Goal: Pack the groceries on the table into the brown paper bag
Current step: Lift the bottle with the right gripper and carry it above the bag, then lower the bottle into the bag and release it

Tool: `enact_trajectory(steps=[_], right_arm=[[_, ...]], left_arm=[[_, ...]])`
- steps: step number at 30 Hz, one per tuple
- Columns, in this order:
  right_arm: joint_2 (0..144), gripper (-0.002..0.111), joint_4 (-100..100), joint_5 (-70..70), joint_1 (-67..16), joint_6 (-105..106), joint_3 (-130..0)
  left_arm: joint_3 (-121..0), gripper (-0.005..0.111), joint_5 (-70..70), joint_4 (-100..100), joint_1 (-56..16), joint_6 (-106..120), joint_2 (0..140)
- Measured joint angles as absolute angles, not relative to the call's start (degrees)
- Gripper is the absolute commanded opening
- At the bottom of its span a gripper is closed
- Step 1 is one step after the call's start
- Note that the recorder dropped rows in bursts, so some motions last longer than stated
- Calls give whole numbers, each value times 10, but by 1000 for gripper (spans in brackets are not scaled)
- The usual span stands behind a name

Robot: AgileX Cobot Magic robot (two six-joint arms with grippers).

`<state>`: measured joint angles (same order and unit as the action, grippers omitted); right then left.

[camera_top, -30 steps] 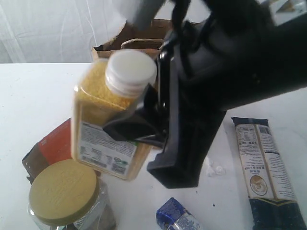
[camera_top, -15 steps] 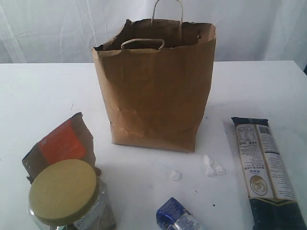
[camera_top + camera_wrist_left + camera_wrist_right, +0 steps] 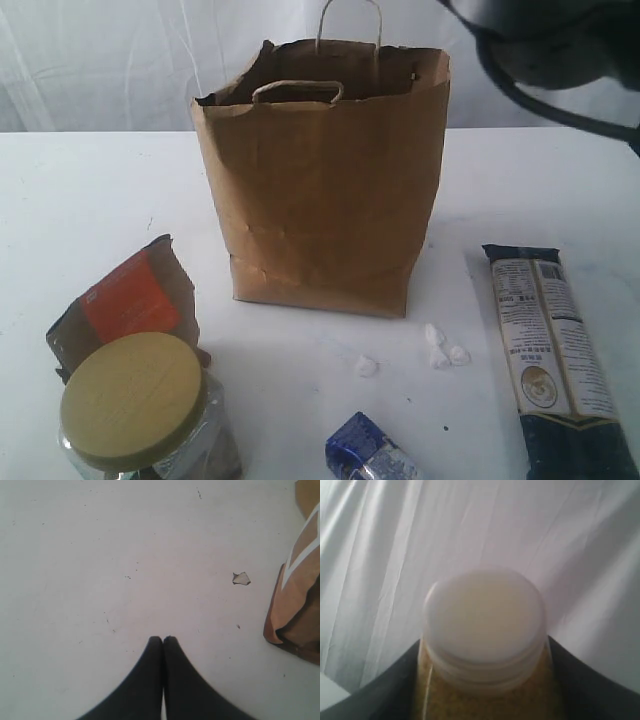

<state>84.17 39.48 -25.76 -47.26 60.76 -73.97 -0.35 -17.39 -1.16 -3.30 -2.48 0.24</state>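
Observation:
The yellow bottle is gripped below its white cap (image 3: 485,622), and the brown paper bag's opening (image 3: 345,78) is wide open. My right gripper should go on until it is over the bag's opening and then let go.
The brown paper bag (image 3: 320,180) stands open and upright mid-table. In front of it lie a brown pouch with orange label (image 3: 125,298), a yellow-lidded clear jar (image 3: 133,400), a small shiny blue packet (image 3: 368,455) and a long navy packet (image 3: 553,360). My right gripper (image 3: 484,647) is shut on the white-capped yellow bottle (image 3: 482,615), a dark finger on each side below the cap, held up before the white curtain. Only a dark piece of the right arm (image 3: 560,40) shows in the exterior view. My left gripper (image 3: 163,639) is shut and empty over bare table (image 3: 100,555).
Small white scraps (image 3: 440,350) lie on the table in front of the bag. In the left wrist view a paper chip (image 3: 241,578) lies near a brown package edge (image 3: 300,610). A white curtain (image 3: 100,60) hangs behind the table.
A second ago my right arm and the yellow bottle filled the exterior view in front of the bag. They have risen out of it; only part of the arm shows at the top right.

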Motion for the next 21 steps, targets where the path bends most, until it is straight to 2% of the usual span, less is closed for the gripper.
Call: enact_trajectory(steps=[6,15,21], right_arm=[[876,0,516,-246,-466,631,-740],[925,0,745,-292,-465,802,-720],[951,0,780,-301,-462,813,-718]], left_arm=[[-3,0,-174,-12,-33,-25,2],[-3,0,-174,-12,-33,-25,2],[-3,0,-174,-12,-33,-25,2]])
